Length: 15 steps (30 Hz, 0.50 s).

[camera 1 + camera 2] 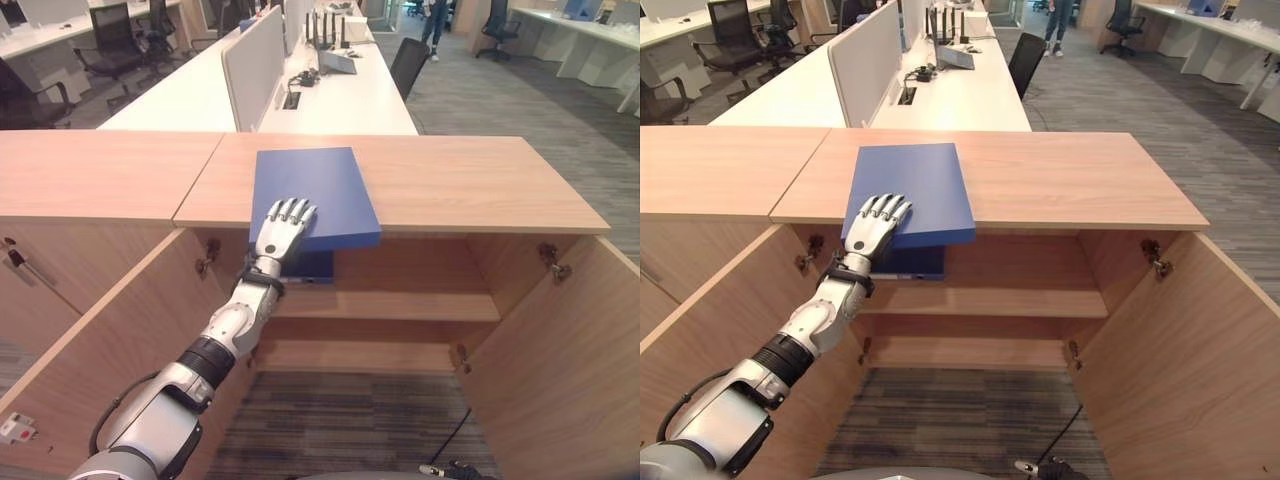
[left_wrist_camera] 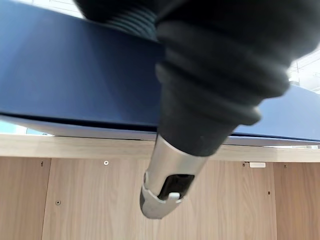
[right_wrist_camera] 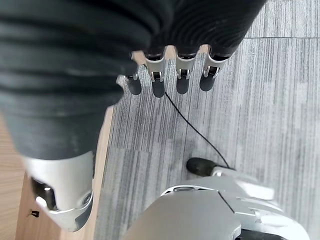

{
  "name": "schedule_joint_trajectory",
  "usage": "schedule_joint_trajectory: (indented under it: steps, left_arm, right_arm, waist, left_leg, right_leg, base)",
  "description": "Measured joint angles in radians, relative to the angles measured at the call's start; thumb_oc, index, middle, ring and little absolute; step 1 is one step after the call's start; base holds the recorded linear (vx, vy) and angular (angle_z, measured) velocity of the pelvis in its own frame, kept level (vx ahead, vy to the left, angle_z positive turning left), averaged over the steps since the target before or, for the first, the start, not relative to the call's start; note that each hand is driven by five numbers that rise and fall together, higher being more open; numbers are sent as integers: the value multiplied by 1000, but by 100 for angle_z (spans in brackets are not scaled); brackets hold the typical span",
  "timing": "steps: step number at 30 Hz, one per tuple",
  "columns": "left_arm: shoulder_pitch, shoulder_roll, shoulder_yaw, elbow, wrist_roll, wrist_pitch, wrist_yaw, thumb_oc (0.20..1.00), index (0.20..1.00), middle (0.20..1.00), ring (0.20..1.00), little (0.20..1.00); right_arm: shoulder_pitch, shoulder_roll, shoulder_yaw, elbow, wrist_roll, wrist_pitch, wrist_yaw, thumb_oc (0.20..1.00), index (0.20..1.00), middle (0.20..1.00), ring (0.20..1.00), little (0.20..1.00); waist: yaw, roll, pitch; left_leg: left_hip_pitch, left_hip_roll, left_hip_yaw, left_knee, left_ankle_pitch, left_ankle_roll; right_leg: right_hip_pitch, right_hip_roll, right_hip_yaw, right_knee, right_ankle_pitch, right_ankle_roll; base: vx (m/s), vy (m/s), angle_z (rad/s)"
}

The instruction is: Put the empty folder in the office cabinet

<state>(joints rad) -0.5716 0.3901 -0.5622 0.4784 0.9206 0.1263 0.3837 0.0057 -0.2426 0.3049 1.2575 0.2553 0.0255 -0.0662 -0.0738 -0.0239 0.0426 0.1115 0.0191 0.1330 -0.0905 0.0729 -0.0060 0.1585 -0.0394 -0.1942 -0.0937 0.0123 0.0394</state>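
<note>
A darker blue piece [image 1: 314, 266] can be seen under the overhang. I should expect another folder to be lying on the shelf when I lift the blue folder [image 1: 312, 195] away.
A blue folder [image 1: 312, 195] lies flat on the wooden cabinet top [image 1: 480, 185], its near end jutting past the front edge. My left hand [image 1: 283, 225] rests on the folder's near left corner, open, with straight fingers spread on the cover. In the left wrist view its thumb [image 2: 162, 192] points out below the folder [image 2: 75, 75], apart from its underside. A darker blue piece [image 1: 312, 266] shows just under the overhang; I cannot tell what it is. My right hand [image 3: 158, 82] hangs over the carpet, open and holding nothing.
The cabinet stands open, with its left door [image 1: 110, 330] and right door [image 1: 570, 370] swung towards me and a shelf [image 1: 400, 305] inside. Behind it run white desks [image 1: 340, 100] with a partition, office chairs [image 1: 408, 62], and a person [image 1: 435, 25] far back.
</note>
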Motion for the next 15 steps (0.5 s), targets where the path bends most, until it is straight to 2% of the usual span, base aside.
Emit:
schedule_joint_trajectory:
  steps: [5,6,7,8,15]
  left_arm:
    - [-18,-5,-27,61,0,7,11,1000,1000,1000,1000,1000]
    - [-20,-8,-28,71,0,7,16,950,950,950,950,950]
    - [-24,-16,-30,88,0,9,21,501,501,501,501,501]
    - [-34,-30,-31,113,0,12,25,200,200,200,200,200]
    - [-65,-35,-36,143,7,26,39,200,200,200,200,200]
  right_arm:
    - [2,1,0,1,0,0,-1,1000,1000,1000,1000,1000]
    - [3,1,0,1,0,0,-1,1000,1000,1000,1000,1000]
    - [7,2,1,1,0,-1,-2,1000,1000,1000,1000,1000]
    - [11,2,1,2,0,0,-2,1000,1000,1000,1000,1000]
    - [16,3,3,3,0,-1,-3,1000,1000,1000,1000,1000]
  waist:
    - [-1,7,-12]
    - [-1,9,-15]
    - [-1,10,-19]
    - [0,12,-20]
    - [-1,13,-28]
  left_leg:
    - [2,0,3,0,0,0]
    - [2,0,3,0,0,0]
    - [2,0,4,0,0,0]
    - [3,0,4,0,0,0]
    - [5,1,13,-1,-1,0]
  right_leg:
    - [0,0,3,0,1,1]
    - [0,0,4,0,1,1]
    - [0,0,5,0,1,1]
    - [1,0,5,0,1,1]
    - [0,0,14,0,3,4]
  base:
    - [0,0,-1]
    - [0,0,0]
    - [0,0,0]
    - [0,0,0]
    - [4,-3,-3]
